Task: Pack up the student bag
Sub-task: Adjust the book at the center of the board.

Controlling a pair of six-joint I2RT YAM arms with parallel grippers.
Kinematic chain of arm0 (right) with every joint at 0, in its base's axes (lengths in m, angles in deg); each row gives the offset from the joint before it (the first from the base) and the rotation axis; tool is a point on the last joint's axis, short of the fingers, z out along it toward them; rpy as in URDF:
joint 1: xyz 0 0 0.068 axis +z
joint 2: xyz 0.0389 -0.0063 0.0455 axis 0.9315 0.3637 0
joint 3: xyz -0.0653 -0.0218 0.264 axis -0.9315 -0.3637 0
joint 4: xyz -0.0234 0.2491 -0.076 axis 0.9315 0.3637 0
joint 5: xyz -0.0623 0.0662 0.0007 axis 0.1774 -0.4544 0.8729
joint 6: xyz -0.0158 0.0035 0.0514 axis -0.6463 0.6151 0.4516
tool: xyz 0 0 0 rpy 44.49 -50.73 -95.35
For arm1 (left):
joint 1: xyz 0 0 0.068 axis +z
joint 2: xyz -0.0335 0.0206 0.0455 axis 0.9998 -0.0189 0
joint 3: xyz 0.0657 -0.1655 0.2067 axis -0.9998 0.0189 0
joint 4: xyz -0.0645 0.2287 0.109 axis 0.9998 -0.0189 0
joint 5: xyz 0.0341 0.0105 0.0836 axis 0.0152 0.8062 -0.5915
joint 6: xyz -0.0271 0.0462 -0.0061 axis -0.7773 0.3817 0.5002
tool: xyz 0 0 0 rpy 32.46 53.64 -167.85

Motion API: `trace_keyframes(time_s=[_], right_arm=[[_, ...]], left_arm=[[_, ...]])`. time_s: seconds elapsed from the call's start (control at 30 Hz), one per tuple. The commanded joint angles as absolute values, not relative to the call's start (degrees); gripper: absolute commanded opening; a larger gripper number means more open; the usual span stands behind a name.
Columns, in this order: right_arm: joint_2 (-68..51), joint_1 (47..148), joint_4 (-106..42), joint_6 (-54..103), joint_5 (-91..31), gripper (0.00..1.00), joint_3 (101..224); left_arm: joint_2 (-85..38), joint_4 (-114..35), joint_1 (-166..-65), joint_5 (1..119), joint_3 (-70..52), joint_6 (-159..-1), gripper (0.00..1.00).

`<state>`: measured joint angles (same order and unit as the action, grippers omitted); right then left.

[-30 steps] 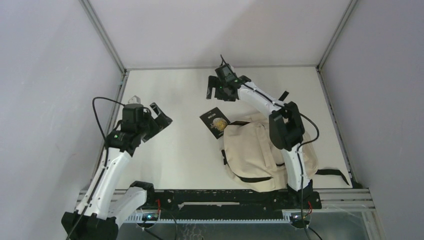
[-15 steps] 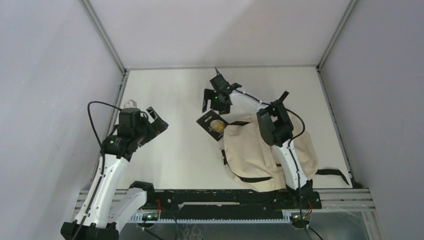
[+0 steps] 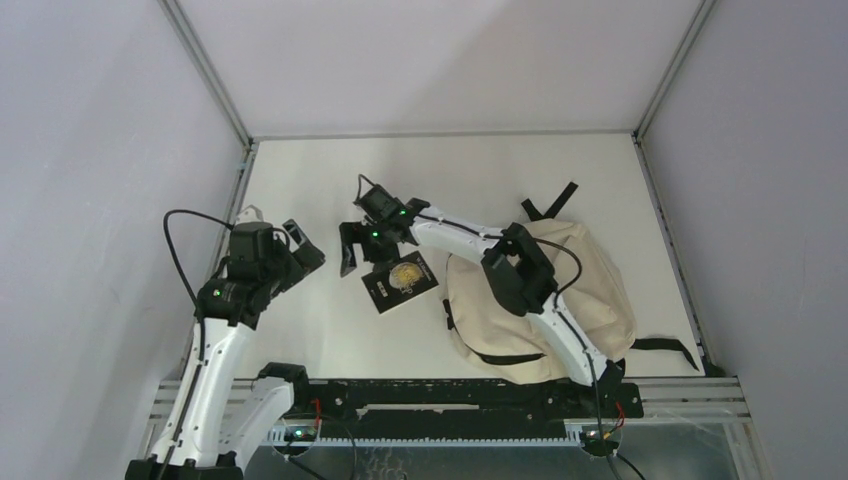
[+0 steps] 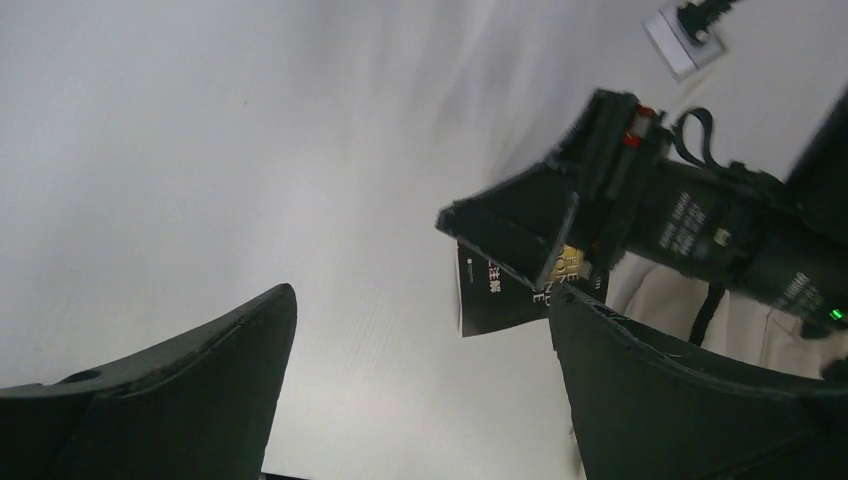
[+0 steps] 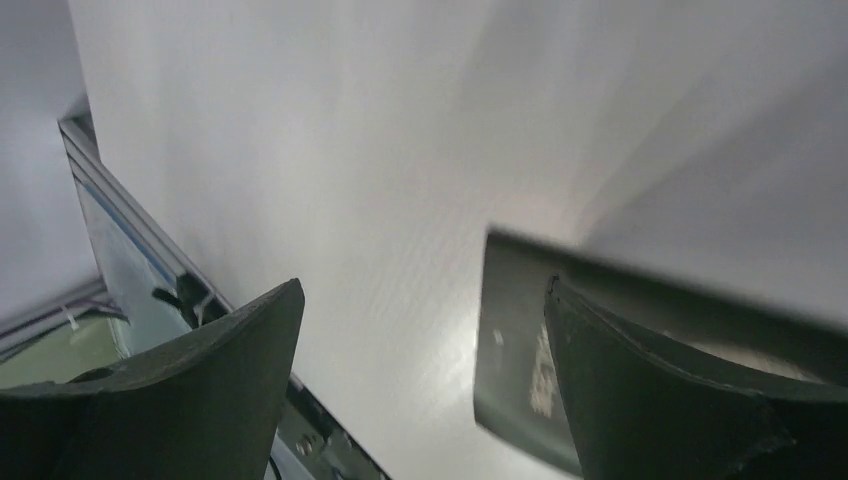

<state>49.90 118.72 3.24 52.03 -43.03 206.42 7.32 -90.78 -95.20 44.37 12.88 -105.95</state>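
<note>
Next, I move my right gripper back, because its open fingers reach past the book's edge [image 3: 371, 293] away from the bag, and then pinch the edge [image 3: 429, 269] nearest the bag.
The student bag [image 3: 575, 290], cream with black straps, lies on the table at the right; a cream corner of it shows in the left wrist view [image 4: 655, 290]. A black book with a gold picture [image 3: 400, 281] lies flat just left of the bag, and also shows in the left wrist view [image 4: 500, 295] and, blurred, in the right wrist view [image 5: 520, 350]. My right gripper [image 3: 362, 254] is open and empty, low over the table at the book's far-left edge [image 5: 422, 300]. My left gripper [image 3: 303, 245] is open and empty, left of the book [image 4: 420, 300].
The metal frame rail [image 3: 232, 200] runs along the table's front edge and shows in the right wrist view [image 5: 110, 220]. A black strap [image 3: 668, 346] trails from the bag toward the right wall. Another strap [image 3: 552, 200] lies behind the bag.
My right arm swung left and nearer, from behind the bag to the table's middle. The book slid left and nearer, away from the bag. My left gripper dropped slightly and shifted left.
</note>
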Motion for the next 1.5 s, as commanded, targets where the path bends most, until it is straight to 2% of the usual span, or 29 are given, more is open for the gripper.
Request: trace_keyframes(time_s=[0.0,0.13,0.27,0.5,0.77,1.0,1.13,1.47], right_arm=[[33.3,115.4,-2.8,50.3,-40.7,0.98,194.5],[22.7,114.5,-4.4,51.7,-30.8,0.97,180.3],[17.4,116.8,-1.2,54.1,-22.5,0.97,171.8],[15.2,123.8,-3.9,61.5,-20.9,0.97,161.0],[21.7,126.0,-8.9,66.4,-24.3,0.98,160.4],[25.3,122.1,-10.5,68.9,-22.2,0.99,160.3],[25.7,119.5,-13.8,65.2,-21.4,0.99,160.8],[27.3,113.8,-18.9,57.2,-29.6,0.97,163.4]], left_arm=[[6.8,-87.7,-94.7,48.2,15.2,-104.9,1.0],[5.0,-82.3,-94.6,56.4,18.0,-102.6,0.99],[-2.6,-74.7,-94.8,60.3,18.4,-102.3,0.98],[-23.3,-70.2,-94.9,60.7,9.6,-106.3,0.96],[-34.7,-66.4,-95.1,64.8,5.9,-108.4,0.94],[-45.9,-63.0,-96.4,69.7,0.5,-110.0,0.93],[-49.8,-61.6,-96.9,72.4,0.6,-111.0,0.93],[-43.0,-55.7,-97.8,77.4,13.8,-114.1,0.93]])
